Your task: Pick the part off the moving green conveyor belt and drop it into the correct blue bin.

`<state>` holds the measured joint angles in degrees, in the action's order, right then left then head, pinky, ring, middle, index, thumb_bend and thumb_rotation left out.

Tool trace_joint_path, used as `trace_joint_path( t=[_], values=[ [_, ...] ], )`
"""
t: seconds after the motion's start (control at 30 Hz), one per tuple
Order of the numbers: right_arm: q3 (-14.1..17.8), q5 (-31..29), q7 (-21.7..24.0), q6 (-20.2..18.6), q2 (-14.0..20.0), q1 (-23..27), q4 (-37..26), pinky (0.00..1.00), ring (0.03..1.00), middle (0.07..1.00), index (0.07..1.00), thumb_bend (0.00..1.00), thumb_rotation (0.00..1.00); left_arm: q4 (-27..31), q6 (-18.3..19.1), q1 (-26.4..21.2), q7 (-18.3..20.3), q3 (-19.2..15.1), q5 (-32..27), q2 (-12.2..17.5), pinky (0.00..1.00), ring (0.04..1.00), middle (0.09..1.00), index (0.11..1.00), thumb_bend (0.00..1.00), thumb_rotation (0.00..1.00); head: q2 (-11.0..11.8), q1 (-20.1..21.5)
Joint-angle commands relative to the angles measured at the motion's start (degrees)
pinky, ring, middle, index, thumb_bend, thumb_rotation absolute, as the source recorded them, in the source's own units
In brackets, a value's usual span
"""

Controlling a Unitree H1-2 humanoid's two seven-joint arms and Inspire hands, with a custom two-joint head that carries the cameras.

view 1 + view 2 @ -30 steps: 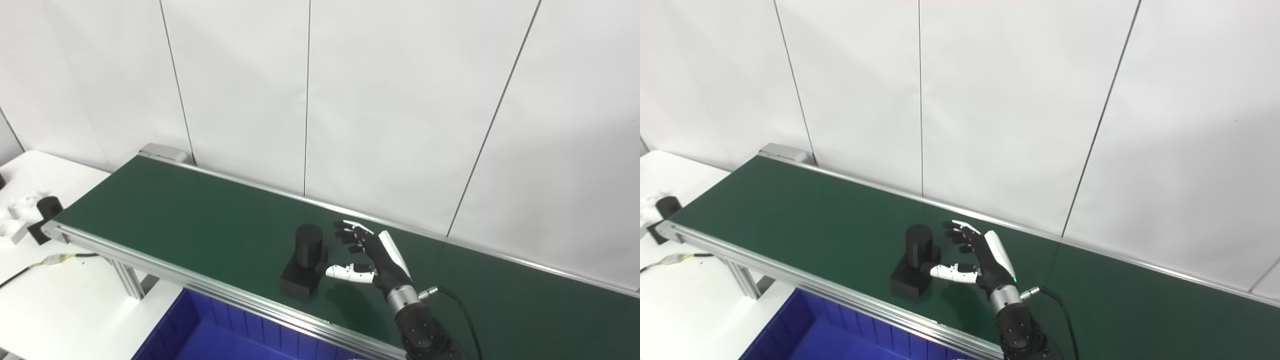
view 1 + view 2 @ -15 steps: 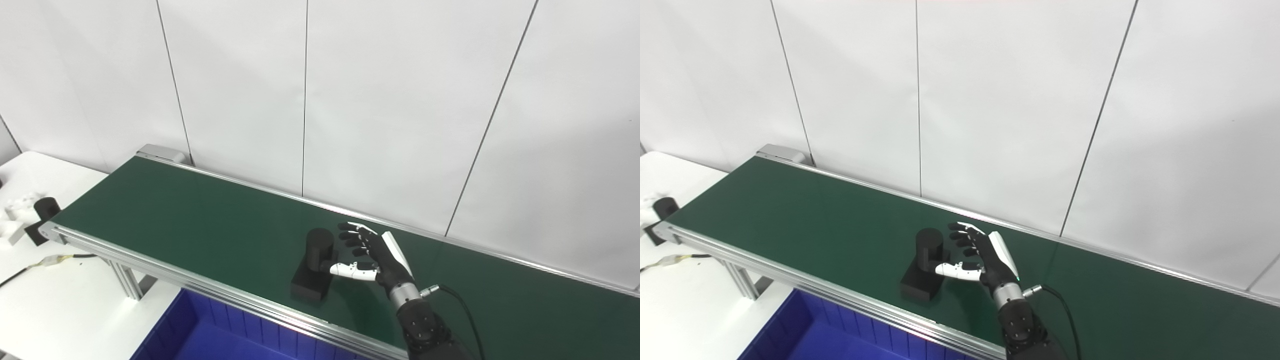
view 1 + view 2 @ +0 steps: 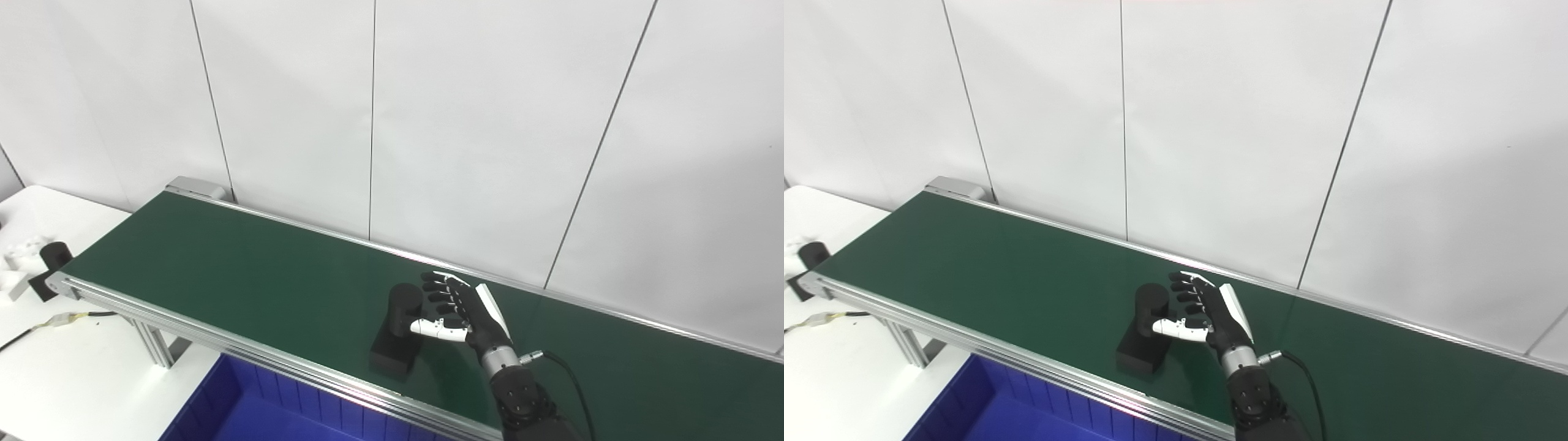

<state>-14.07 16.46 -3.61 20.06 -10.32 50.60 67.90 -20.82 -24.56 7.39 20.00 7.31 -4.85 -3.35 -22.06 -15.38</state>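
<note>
The cylinder and the rectangular base join into one black shape, so I expect the base to rise together with the cylinder when the robot lifts.
A black part, an upright cylinder on a rectangular base, rides on the green conveyor belt near its front rail. My right hand stands just to the right of the cylinder, open, palm towards it. The white thumb lies across the cylinder's front, and the fingers are spread beside its top, not wrapped around it. A blue bin sits below the belt's near edge, partly cut off by the picture's bottom. The left hand is out of sight.
The belt's aluminium front rail runs between the part and the bin. A white table at the left carries another black part, white pieces and a cable. A white panelled wall stands close behind the belt.
The black part has travelled right along the belt. My right hand has stayed in about the same place, and the thumb that was at the cylinder's right edge now lies across its front.
</note>
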Motion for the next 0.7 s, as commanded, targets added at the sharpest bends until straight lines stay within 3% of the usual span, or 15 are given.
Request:
trace_joint_path(
  t=[0.0, 0.33, 0.43, 0.5, 0.57, 0.6, 0.67],
  values=[
    [0.2, -0.4, -1.4, 3.6, -0.7, 2.5, -0.7, 0.72, 0.767, 0.777, 0.788, 0.73, 0.18, 1.7, -2.4, 0.4, 0.0, 0.3, 0.1, -0.9, 0.67, 0.686, 0.721, 0.738, 1.0, 0.16, 0.0, 0.0],
    [0.2, -0.3, -2.6, 4.6, -1.0, 1.7, 0.1, 0.72, 0.759, 0.771, 0.767, 0.78, 0.11, 3.1, -2.3, 1.3, 0.0, 0.9, -0.2, -0.8, 0.67, 0.687, 0.723, 0.737, 1.0, 0.17, -1.1, 0.4],
    [-0.1, 0.2, -4.1, 5.5, -1.2, 1.3, 0.4, 0.69, 0.739, 0.756, 0.755, 0.8, 0.09, 3.7, -2.3, 1.7, -0.1, 1.0, -0.3, -0.7, 0.67, 0.687, 0.723, 0.735, 1.0, 0.17, -1.6, 0.7],
    [-0.3, 0.7, -5.9, 6.1, -1.4, 1.0, 0.6, 0.61, 0.67, 0.704, 0.714, 0.8, 0.01, 4.1, -2.4, 1.9, 0.0, 1.1, -0.4, -0.6, 0.69, 0.695, 0.727, 0.736, 1.0, 0.16, -1.7, 0.9],
    [-0.4, 1.2, -7.8, 6.3, -1.6, 0.8, 0.8, 0.57, 0.633, 0.68, 0.689, 0.78, 0.0, 4.4, -2.4, 2.1, -0.1, 1.1, -0.4, -0.5, 0.69, 0.698, 0.729, 0.737, 1.0, 0.16, -1.9, 1.1],
    [-0.5, 1.4, -8.7, 6.4, -1.6, 0.7, 0.8, 0.52, 0.522, 0.588, 0.646, 0.63, 0.0, 4.6, -2.4, 2.2, -0.1, 1.1, -0.4, -0.5, 0.69, 0.7, 0.731, 0.738, 1.0, 0.16, -1.9, 1.1],
    [-0.3, 1.2, -9.9, 6.6, -1.8, 0.4, 0.8, 0.44, 0.464, 0.537, 0.581, 0.54, 0.0, 4.8, -2.4, 2.3, 0.1, 1.0, -0.9, -0.4, 0.69, 0.7, 0.73, 0.739, 1.0, 0.16, -2.1, 1.5]
  ],
)
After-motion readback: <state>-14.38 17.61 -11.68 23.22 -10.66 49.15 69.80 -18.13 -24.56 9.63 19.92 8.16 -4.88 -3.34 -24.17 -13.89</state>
